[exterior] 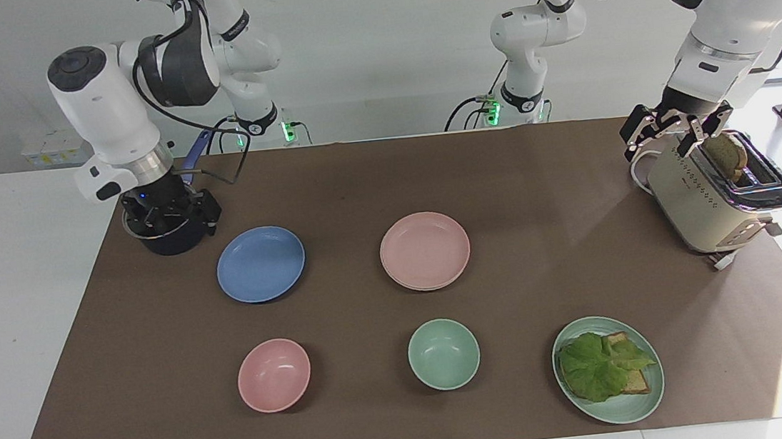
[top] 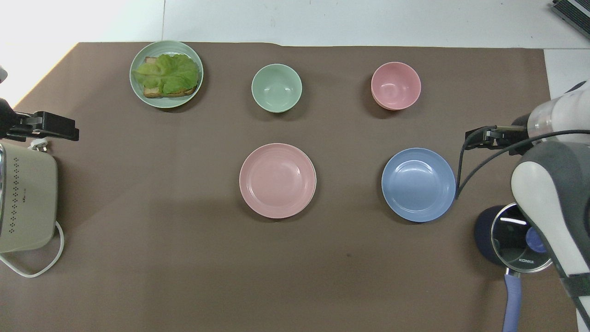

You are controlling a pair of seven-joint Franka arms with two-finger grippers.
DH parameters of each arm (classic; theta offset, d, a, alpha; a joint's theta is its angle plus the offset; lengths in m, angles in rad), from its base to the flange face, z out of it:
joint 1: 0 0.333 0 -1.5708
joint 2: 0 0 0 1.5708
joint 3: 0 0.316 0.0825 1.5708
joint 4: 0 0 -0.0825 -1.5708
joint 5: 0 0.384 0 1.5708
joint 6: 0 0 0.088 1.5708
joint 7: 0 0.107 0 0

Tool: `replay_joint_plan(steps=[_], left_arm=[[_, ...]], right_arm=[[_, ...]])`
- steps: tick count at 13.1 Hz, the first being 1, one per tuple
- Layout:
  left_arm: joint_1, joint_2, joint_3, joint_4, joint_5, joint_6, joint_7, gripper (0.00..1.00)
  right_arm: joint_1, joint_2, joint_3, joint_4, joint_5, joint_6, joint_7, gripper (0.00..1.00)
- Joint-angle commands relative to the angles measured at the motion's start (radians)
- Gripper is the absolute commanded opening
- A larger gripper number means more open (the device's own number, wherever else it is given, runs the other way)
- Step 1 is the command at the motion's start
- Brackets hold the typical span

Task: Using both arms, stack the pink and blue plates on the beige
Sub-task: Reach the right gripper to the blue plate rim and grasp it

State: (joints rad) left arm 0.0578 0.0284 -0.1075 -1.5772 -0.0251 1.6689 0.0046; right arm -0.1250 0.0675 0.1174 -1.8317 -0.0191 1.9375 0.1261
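Observation:
I expect the blue plate [top: 418, 185] to settle flat and cover nearly all of the pink plate when I stack it, because the pink plate's rim [top: 277, 215] is just as wide.
The blue plate [exterior: 260, 263] [top: 418, 184] lies flat toward the right arm's end of the table. The pink plate [exterior: 425, 248] [top: 277, 180] lies mid-table. No beige plate [exterior: 428, 288] shows under its edge. My right gripper [exterior: 174, 217] [top: 477, 138] hangs open above the mat, off to the side of the blue plate, with nothing in it. Above the toaster [exterior: 709, 203], my left gripper [exterior: 666, 135] [top: 64, 131] is open and empty.
A pink bowl [exterior: 274, 375], a mint-green bowl [exterior: 443, 353] and a green plate with lettuce and toast [exterior: 608, 369] line the edge farthest from the robots. The lidded pot [top: 511, 235] has a long blue handle [top: 511, 299]. The toaster's white cord [top: 32, 272] loops on the mat.

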Motion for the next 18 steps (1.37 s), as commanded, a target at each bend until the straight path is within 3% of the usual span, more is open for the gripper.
replay_joint_plan(steps=[1,5,11,13,14,15,17,18], left_arm=[[0.004,-0.007,-0.001,-0.003,0.013,-0.015,0.012,1.0],[0.004,-0.007,-0.001,-0.003,0.013,-0.015,0.012,1.0],[0.004,-0.007,-0.001,-0.003,0.013,-0.015,0.012,1.0],[0.004,-0.007,-0.001,-0.003,0.013,-0.015,0.012,1.0],[0.004,-0.007,-0.001,-0.003,0.013,-0.015,0.012,1.0],[0.004,-0.007,-0.001,-0.004,0.013,-0.015,0.012,1.0],[0.004,-0.007,-0.001,-0.004,0.013,-0.015,0.012,1.0],[0.004,-0.007,-0.001,-0.003,0.013,-0.015,0.012,1.0]], right_arm=[[-0.015,0.041,0.004,-0.073,0.011,0.151,-0.063,1.0],[-0.025,0.058,0.004,-0.256,0.011,0.36,-0.103,1.0],[-0.071,0.081,0.005,-0.42,0.011,0.55,-0.164,1.0],[-0.073,0.078,0.005,-0.434,0.014,0.548,-0.164,0.9],[-0.073,0.078,0.005,-0.434,0.016,0.544,-0.164,0.79],[-0.073,0.077,0.007,-0.434,0.019,0.54,-0.164,0.59],[-0.073,0.072,0.007,-0.445,0.024,0.532,-0.169,0.0],[-0.073,0.071,0.007,-0.445,0.024,0.531,-0.169,0.0]])
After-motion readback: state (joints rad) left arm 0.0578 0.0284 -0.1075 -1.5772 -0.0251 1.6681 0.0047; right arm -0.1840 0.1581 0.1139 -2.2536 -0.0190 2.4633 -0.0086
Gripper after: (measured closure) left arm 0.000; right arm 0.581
